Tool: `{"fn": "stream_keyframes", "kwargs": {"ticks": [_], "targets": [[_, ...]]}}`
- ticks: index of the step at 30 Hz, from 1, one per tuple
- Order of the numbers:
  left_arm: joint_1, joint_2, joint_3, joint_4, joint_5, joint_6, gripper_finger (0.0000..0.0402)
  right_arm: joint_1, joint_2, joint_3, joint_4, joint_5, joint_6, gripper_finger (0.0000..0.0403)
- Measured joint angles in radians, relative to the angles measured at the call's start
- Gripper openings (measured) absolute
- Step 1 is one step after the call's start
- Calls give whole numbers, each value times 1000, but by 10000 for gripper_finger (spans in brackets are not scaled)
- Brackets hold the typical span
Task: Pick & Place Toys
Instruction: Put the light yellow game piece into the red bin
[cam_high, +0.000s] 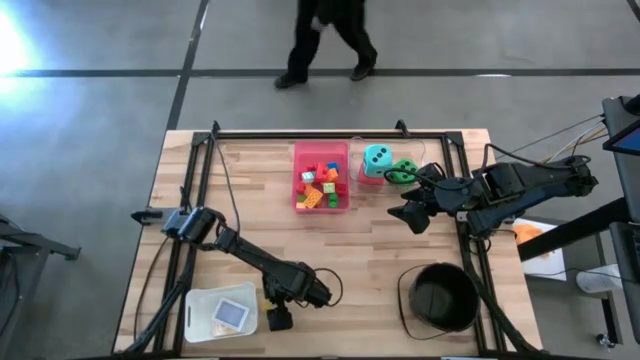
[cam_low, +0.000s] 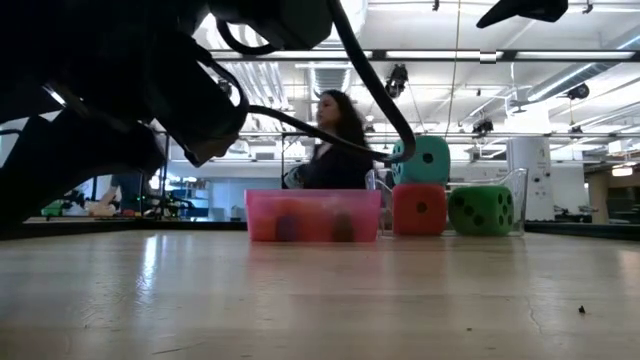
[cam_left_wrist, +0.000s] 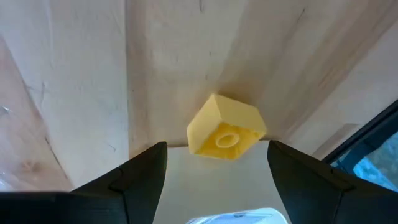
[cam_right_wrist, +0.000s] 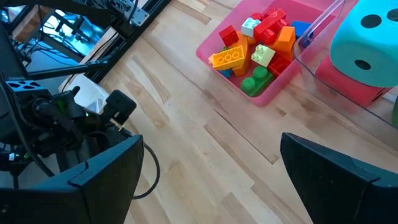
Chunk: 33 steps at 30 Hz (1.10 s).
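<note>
The yellow brick (cam_left_wrist: 226, 127) is crooked and lies beyond my left gripper's open fingers, so I should bring that gripper in around the brick's sides (cam_left_wrist: 204, 124) and close it before I lift.
My left gripper (cam_high: 277, 318) is open near the table's front edge, right of a clear lidded box (cam_high: 222, 312). In the left wrist view a yellow brick (cam_left_wrist: 225, 127) shows between its two fingers (cam_left_wrist: 144, 171), apart from both, with its hollow underside toward the camera. It rests on the wood. My right gripper (cam_high: 408, 215) is open and empty, right of the pink tray (cam_high: 343, 205), which holds several coloured bricks (cam_right_wrist: 258, 40). A teal die (cam_high: 377, 156) sits on a red die (cam_low: 418, 210), beside a green die (cam_high: 403, 170).
A black round bucket (cam_high: 442, 297) stands at the front right. The dice stand in a clear container (cam_high: 358, 150) at the back, right of the pink tray. A dark frame rail (cam_high: 330, 134) runs around the table. A person (cam_low: 338, 140) is beyond the far edge.
</note>
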Motion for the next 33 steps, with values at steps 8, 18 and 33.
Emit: {"fn": "stream_keyframes", "kwargs": {"ticks": [8,18,33], "targets": [[-15,0,0,4,-14,24,283,0,0,0,0,0,2,370],[-28,0,0,5,-30,24,283,0,0,0,0,0,2,370],[-50,13,0,23,-67,-13,283,0,0,0,0,0,2,370]]}}
